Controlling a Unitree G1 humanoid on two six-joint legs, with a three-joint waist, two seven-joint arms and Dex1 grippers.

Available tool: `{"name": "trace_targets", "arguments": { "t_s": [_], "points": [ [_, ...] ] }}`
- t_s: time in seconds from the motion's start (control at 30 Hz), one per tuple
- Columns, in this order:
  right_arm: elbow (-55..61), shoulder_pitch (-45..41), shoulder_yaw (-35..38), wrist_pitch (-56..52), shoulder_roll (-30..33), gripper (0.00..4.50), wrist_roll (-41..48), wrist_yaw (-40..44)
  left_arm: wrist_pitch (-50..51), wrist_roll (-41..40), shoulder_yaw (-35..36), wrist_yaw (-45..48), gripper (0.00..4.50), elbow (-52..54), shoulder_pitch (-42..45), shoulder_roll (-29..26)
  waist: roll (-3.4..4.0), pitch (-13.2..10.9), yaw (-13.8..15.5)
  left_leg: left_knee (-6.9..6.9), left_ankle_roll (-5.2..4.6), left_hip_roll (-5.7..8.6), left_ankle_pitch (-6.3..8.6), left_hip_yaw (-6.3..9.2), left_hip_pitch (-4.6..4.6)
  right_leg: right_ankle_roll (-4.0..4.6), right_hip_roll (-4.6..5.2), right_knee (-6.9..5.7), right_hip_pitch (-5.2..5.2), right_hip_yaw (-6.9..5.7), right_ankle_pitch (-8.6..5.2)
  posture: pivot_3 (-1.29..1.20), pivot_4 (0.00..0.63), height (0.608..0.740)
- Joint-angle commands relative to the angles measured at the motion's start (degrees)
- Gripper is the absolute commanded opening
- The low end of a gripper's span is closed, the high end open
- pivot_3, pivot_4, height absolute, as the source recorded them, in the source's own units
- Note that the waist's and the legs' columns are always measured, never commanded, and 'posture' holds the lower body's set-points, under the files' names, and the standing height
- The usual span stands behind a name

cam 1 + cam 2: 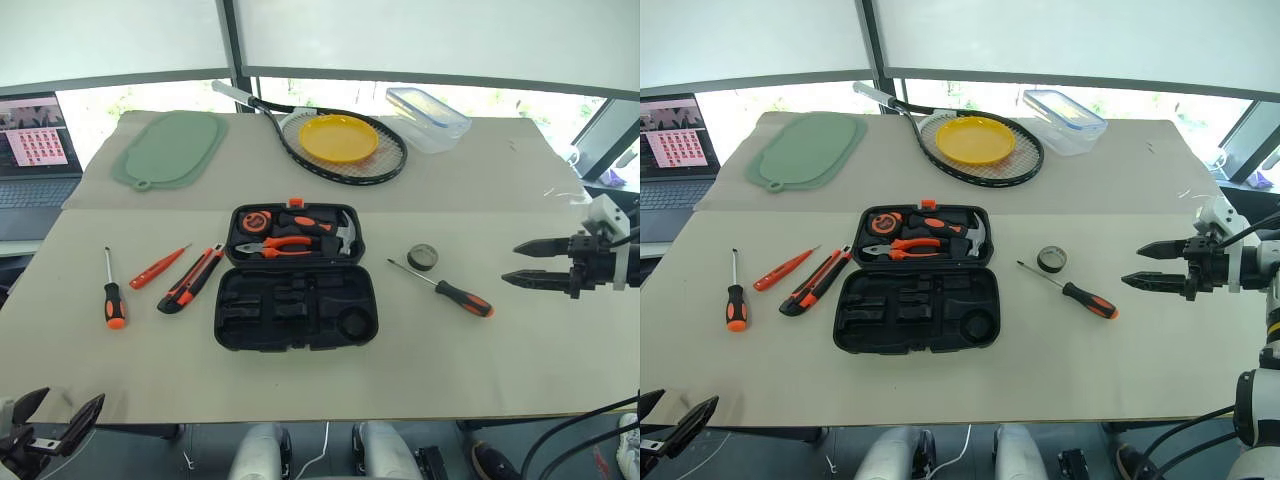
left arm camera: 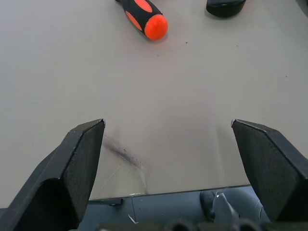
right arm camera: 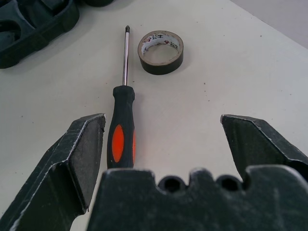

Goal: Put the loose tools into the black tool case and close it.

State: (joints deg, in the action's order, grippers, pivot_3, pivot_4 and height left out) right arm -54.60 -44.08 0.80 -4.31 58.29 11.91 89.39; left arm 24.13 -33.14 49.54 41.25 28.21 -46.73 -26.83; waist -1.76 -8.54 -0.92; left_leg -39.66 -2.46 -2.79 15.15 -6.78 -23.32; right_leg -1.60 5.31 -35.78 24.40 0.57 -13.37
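The near half has a long empty slot (image 1: 290,276) running along the hinge, so I expect the orange-and-black screwdriver (image 1: 113,302) to settle lengthwise there once I push it in.
The black tool case (image 1: 296,305) lies open mid-table; its far half holds orange-handled pliers, a hammer and a tape measure, and its near half shows bare slots. Left of it lie a utility knife (image 1: 190,279), a slim orange screwdriver (image 1: 158,266) and an orange-and-black screwdriver (image 1: 113,295). Right of the case lie a second screwdriver (image 1: 443,289) and a dark tape roll (image 1: 422,257). My right gripper (image 1: 528,263) hangs open to the right of that screwdriver (image 3: 121,128), pointing at it and the roll (image 3: 160,51). My left gripper (image 1: 55,415) is open, low at the table's near left edge.
At the back of the table lie a green mat (image 1: 170,148), a racket (image 1: 330,140) with a yellow plate (image 1: 339,137) on it, and a clear plastic box (image 1: 428,115). A laptop (image 1: 35,150) stands off the table's left side.
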Motion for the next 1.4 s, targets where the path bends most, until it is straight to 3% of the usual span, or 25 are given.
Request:
{"name": "trace_targets", "arguments": {
  "t_s": [0.03, 0.17, 0.37, 0.53, 0.8, 1.07, 1.17, 1.4],
  "points": [
    [0.77, -1.08, 2.15, 2.49, 0.95, 4.46, 0.76, 2.0, 3.21, -0.67, -0.34, -3.04, 4.5, 3.32, 0.91, -1.33, 0.0, 0.0, -0.01, 0.0, 0.0, 0.0, 0.0, 0.0, 0.0, 0.0, 0.0, 0.0, 0.0, 0.0, 0.0, 0.0, 0.15, 0.738],
    [6.35, -1.46, 3.41, 3.06, -0.87, 4.46, 1.4, -2.68, 16.06, -2.17, -0.1, -13.32, 4.5, 7.36, 8.51, -7.23, 0.07, -0.04, 0.36, -0.04, 0.01, 0.0, -0.02, 0.04, 0.04, 0.0, -0.02, -0.08, -0.06, -0.04, 0.01, 0.0, 0.15, 0.738],
    [31.96, 3.83, 5.19, -10.48, -4.66, 4.46, 10.82, -2.44, 39.83, -15.63, 2.1, -26.56, 4.5, 5.09, 27.55, -14.47, 0.13, -0.03, 0.03, -0.02, 0.06, -0.05, -0.04, 0.1, 0.07, -0.4, -0.1, -0.31, -0.09, -0.06, 0.25, 0.0, 0.15, 0.738],
    [51.39, 6.64, 5.23, -19.66, -7.61, 4.46, 18.93, -5.95, 50.64, -14.45, -2.74, -33.61, 4.5, -3.44, 41.97, -18.4, 0.16, -0.06, 0.2, 0.0, 0.19, -0.02, 0.04, 0.13, 0.07, -0.39, -0.11, -0.36, -0.08, -0.11, 0.24, 0.0, 0.15, 0.738],
    [67.25, 5.38, 4.82, -28.99, -10.8, 4.46, 27.5, -12.6, 52.61, -7.65, -12.72, -35.63, 4.5, -16.62, 55.06, -18.91, 0.07, -0.09, 0.54, 0.0, 0.32, 0.04, -0.02, 0.18, 0.08, -0.35, -0.1, -0.35, -0.09, -0.22, 0.24, 0.0, 0.15, 0.738],
    [75.07, 2.47, 4.81, -35.12, -13.74, 4.46, 34.72, -18.83, 50.18, -2.45, -18.21, -33.85, 4.5, -25.07, 58.42, -18.0, 0.06, -0.1, 0.41, 0.13, 0.43, 0.01, -0.05, 0.18, 0.12, -0.27, -0.05, -0.37, -0.03, -0.21, 0.21, 0.0, 0.15, 0.738],
    [77.46, 2.92, 4.36, -35.54, -14.3, 4.5, 35.51, -20.71, 49.48, -0.94, -19.14, -33.05, 3.84, -27.12, 58.44, -17.48, 0.08, -0.09, 0.61, 0.35, 0.54, 0.04, -0.12, 0.19, 0.24, -0.2, 0.01, -0.41, -0.03, -0.19, 0.2, 0.0, 0.15, 0.738],
    [78.3, 4.56, 6.11, -35.54, -12.98, 4.5, 36.87, -22.63, 48.19, 2.21, -16.66, -34.32, 1.4, -29.93, 59.2, -15.65, 0.24, 0.01, 0.85, 0.61, 0.6, 0.06, -0.17, 0.18, 0.5, -0.14, 0.05, -0.41, -0.13, -0.14, 0.19, 0.0, 0.15, 0.738]
  ]
}}
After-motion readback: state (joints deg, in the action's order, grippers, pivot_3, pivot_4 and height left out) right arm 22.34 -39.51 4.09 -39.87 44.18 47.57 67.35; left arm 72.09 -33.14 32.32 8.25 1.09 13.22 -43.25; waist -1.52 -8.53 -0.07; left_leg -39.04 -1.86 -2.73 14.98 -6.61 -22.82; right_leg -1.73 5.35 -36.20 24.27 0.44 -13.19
